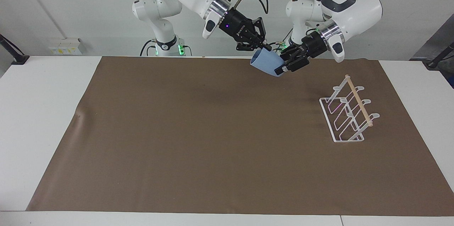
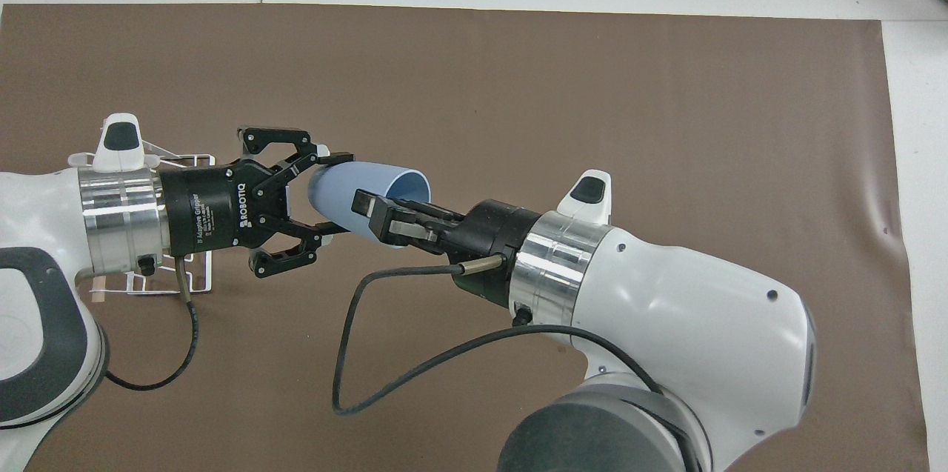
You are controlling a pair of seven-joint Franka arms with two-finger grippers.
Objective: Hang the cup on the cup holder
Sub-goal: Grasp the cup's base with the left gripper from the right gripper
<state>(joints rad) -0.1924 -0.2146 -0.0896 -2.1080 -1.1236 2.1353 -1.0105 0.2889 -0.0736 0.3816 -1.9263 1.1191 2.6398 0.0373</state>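
The light-blue cup (image 2: 355,190) will hang at a tilt with its opening down when I lower it onto the cup holder, because the cup's smooth sides and opening (image 2: 411,186) are in view.
The light-blue cup (image 1: 266,65) is held in the air on its side high over the middle part of the mat. My right gripper (image 1: 265,47) is shut on its rim, one finger inside the mouth; in the overhead view the right gripper (image 2: 369,207) pinches the cup (image 2: 354,180) at its open end. My left gripper (image 1: 284,64) is open, its fingers astride the cup's closed end, as the overhead view also shows (image 2: 335,193). The white wire cup holder (image 1: 349,112) with a wooden dowel stands empty toward the left arm's end, mostly hidden under the left arm in the overhead view (image 2: 196,276).
A brown mat (image 1: 212,130) covers most of the white table (image 1: 39,112). Nothing else lies on it. A black cable (image 2: 348,353) loops from the right wrist.
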